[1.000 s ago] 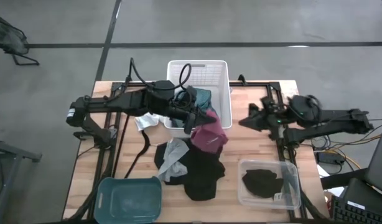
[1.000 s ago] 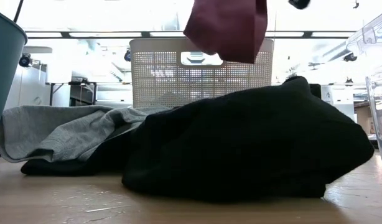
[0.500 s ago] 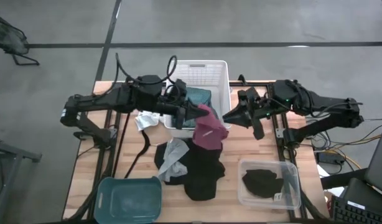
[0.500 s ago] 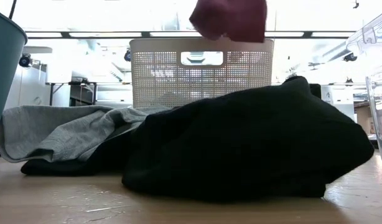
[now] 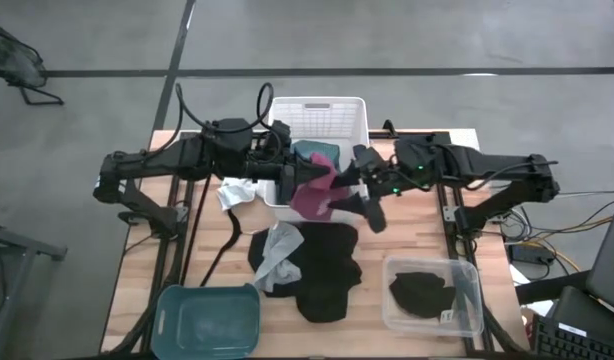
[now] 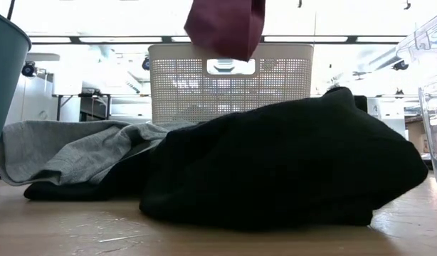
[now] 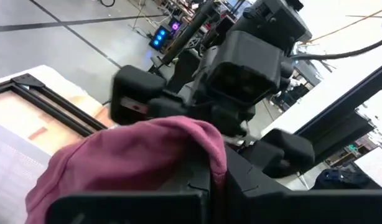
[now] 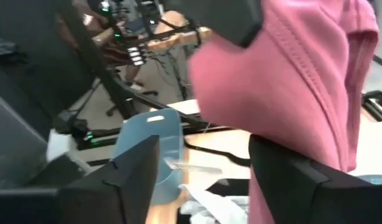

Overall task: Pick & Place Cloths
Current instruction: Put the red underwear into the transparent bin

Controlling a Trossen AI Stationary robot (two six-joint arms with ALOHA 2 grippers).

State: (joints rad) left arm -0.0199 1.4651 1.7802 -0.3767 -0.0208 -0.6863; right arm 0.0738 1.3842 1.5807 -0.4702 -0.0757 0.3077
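Note:
The clear tray [image 5: 433, 298] is far across from where my left gripper holds the maroon cloth, so next my right gripper grabs the cloth [image 5: 315, 198] and puts it there.
My left gripper [image 5: 299, 182] is shut on a maroon cloth [image 5: 313, 196] above the near wall of the white slatted basket [image 5: 355, 118]. The cloth also shows in the low view [image 6: 225, 27]. My right gripper [image 5: 353, 190] is open right beside the cloth on its right side. In the right wrist view [image 8: 209, 180] the cloth [image 8: 290, 81] hangs just ahead of its spread fingers. A teal cloth [image 5: 319, 156] lies in the basket. Grey [image 5: 277, 250] and black [image 5: 325, 268] cloths lie heaped on the table, and a small white one [image 5: 237, 192] lies left of the basket. My left gripper holds a bunched upper part of the maroon cloth [image 7: 197, 140] between its two fingers, coming level from the table's left. The cloth drapes over the fingers, which hides how many layers are held. It hangs slack below, lifted clear of the pile and the table. My right gripper: I cannot tell whether its fingers touch the cloth.
A teal tray [image 5: 177, 320] stands at the near left. A clear tray [image 5: 467, 300] with a black cloth [image 5: 419, 290] stands at the near right. A black cord [image 5: 227, 235] lies left of the pile. Both arms meet over the table's middle.
My right gripper has swung from the table's right side toward the left, up to the maroon cloth. My left gripper has carried the cloth a little toward the far and left, over the basket's near wall. The cloth stays clear of the pile.

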